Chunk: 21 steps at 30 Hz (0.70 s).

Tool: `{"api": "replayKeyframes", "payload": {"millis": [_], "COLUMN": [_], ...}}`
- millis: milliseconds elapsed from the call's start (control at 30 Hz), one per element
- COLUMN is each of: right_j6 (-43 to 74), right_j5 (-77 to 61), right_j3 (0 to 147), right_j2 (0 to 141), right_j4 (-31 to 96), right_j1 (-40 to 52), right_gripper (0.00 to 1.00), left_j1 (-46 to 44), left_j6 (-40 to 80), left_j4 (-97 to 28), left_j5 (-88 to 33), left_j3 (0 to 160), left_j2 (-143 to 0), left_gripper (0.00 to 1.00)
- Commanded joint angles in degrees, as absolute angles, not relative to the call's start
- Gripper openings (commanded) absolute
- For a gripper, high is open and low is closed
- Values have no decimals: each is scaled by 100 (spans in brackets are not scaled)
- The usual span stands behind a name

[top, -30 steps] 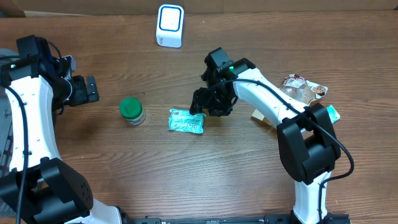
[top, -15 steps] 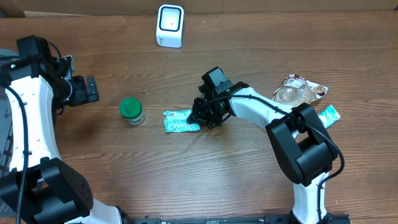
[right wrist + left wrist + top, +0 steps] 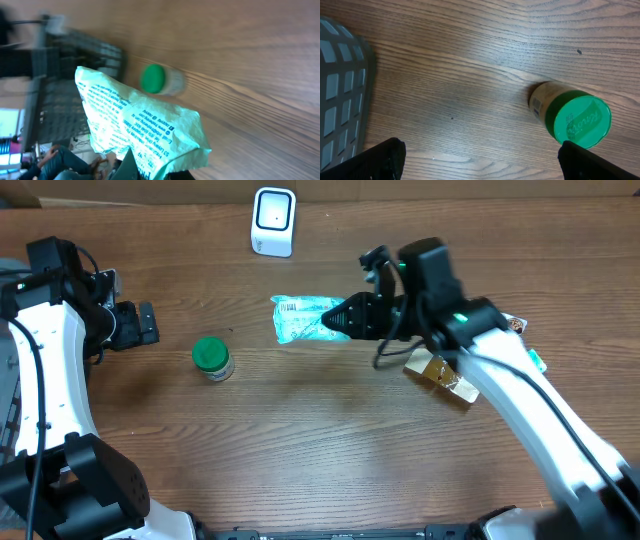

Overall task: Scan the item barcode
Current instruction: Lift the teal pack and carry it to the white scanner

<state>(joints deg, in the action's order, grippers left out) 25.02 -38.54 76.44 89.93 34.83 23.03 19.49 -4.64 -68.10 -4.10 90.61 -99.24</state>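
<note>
The teal packet's barcode (image 3: 290, 307) is facing up, away from the scanner's window, so my right gripper should bring the packet over the white scanner (image 3: 273, 212) and turn the packet's barcode to face down.
A crumpled teal packet (image 3: 303, 320) with printed text hangs above the table, pinched at its right end by my shut right gripper (image 3: 347, 319). In the right wrist view the packet (image 3: 140, 125) fills the lower middle and partly covers the fingers of the right gripper (image 3: 155, 172), which show at the bottom edge. The white scanner (image 3: 273, 220) stands at the back edge, up and left of the packet. My left gripper (image 3: 141, 324) is open at the far left with nothing in it. In its wrist view the left gripper (image 3: 480, 160) hovers over bare wood.
A green-lidded jar (image 3: 212, 358) stands left of centre, also the jar (image 3: 572, 117) by the left wrist. A grey basket (image 3: 340, 100) lies at the left edge. Snack packets (image 3: 485, 322) and a brown package (image 3: 440, 372) lie at the right.
My right gripper closed on the teal packet and lifted it off the table, carrying it up and toward the back. The left arm has not moved.
</note>
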Motion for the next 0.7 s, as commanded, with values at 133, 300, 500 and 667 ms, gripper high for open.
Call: {"api": "replayKeyframes", "payload": {"millis": [133,300,500,667], "right_j6": [2351,2589,1944,1326], "right_j5": [-3841,-3380,-1900,377], "right_j3": [7699,7806,10617,13520], "right_j2": [7728,7861,9736,11966], "right_j4": [3940,4167,6045,6495], "right_j1": [2340,2351,2488,2788], "right_gripper": [4,4,4,4], "left_j1": [1909,1909,1909,1909], "left_j6": [-427,-427,-427,-427], "left_j4": [-6810,-6810,-6810,-6810], "left_j5": [-449,-449,-449,-449], "left_j3": [9074,9074,9074,9074], "left_j2": [-9911,-9911,-9911,-9911], "left_gripper": [100,100,100,100]}}
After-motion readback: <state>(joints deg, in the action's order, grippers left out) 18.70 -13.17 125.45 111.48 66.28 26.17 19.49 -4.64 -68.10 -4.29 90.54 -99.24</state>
